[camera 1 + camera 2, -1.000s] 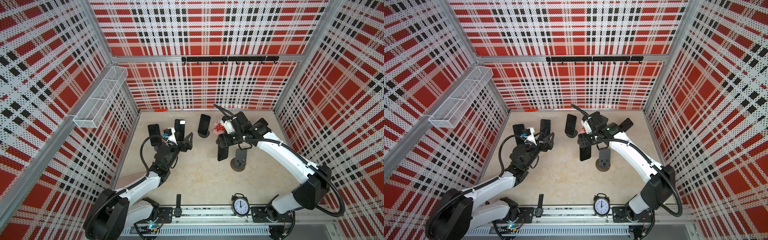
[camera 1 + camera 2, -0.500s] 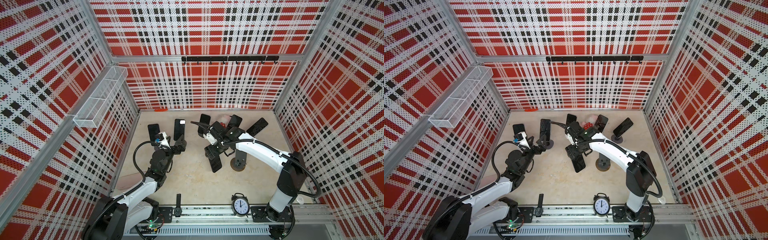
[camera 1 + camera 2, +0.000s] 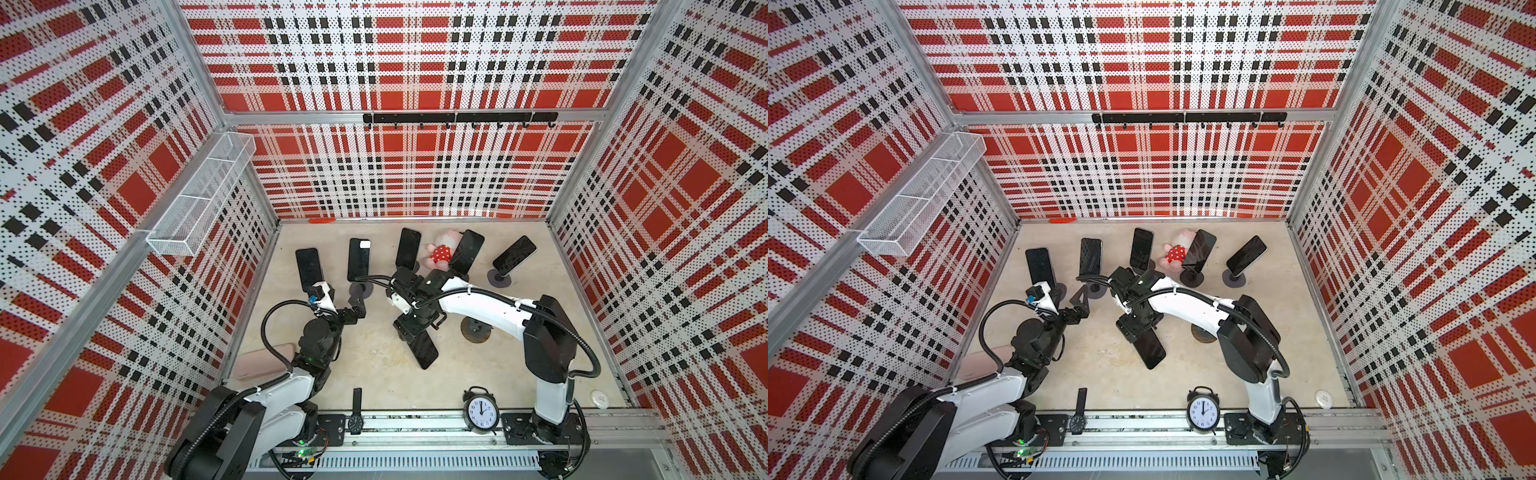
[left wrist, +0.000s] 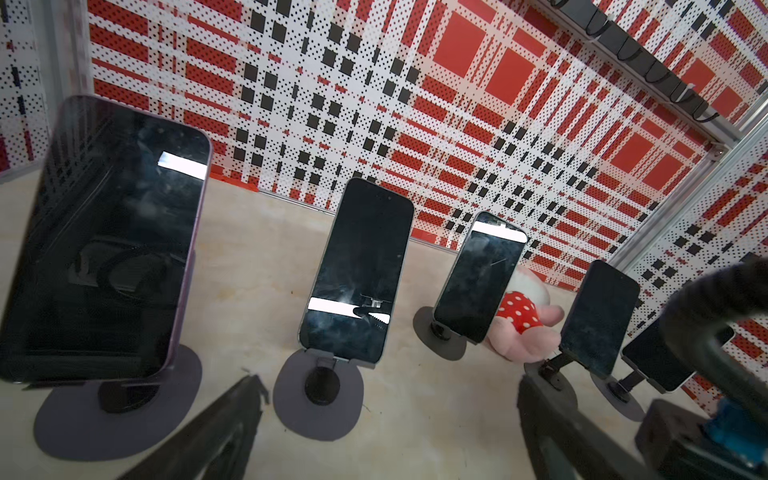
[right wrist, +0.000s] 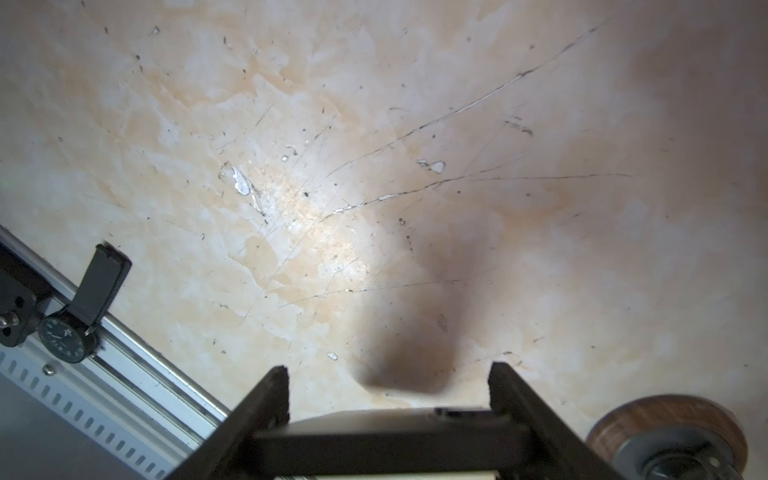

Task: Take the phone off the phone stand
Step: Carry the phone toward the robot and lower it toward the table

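Note:
I should keep lowering my right gripper until the phone lies flat, since the phone hangs screen up over the clear tabletop, away from the phone stand.
A dark phone hangs tilted low over the beige floor, with my right gripper shut across its upper end. In the right wrist view the phone spans the gap between both fingers. To its right stands the bare phone stand on a round wooden base, with nothing on it. My left gripper is open and holds nothing, just in front of the back row of phones. In the left wrist view its fingers stand wide apart.
Several more phones lean on stands along the back, with a pink plush toy among them. At the front rail are an alarm clock and a wristwatch. A pink case lies at the left wall.
My right gripper carried the phone off the stand, leftward and toward the front, lower over the floor. My left gripper drew back a little from the back row and stayed open.

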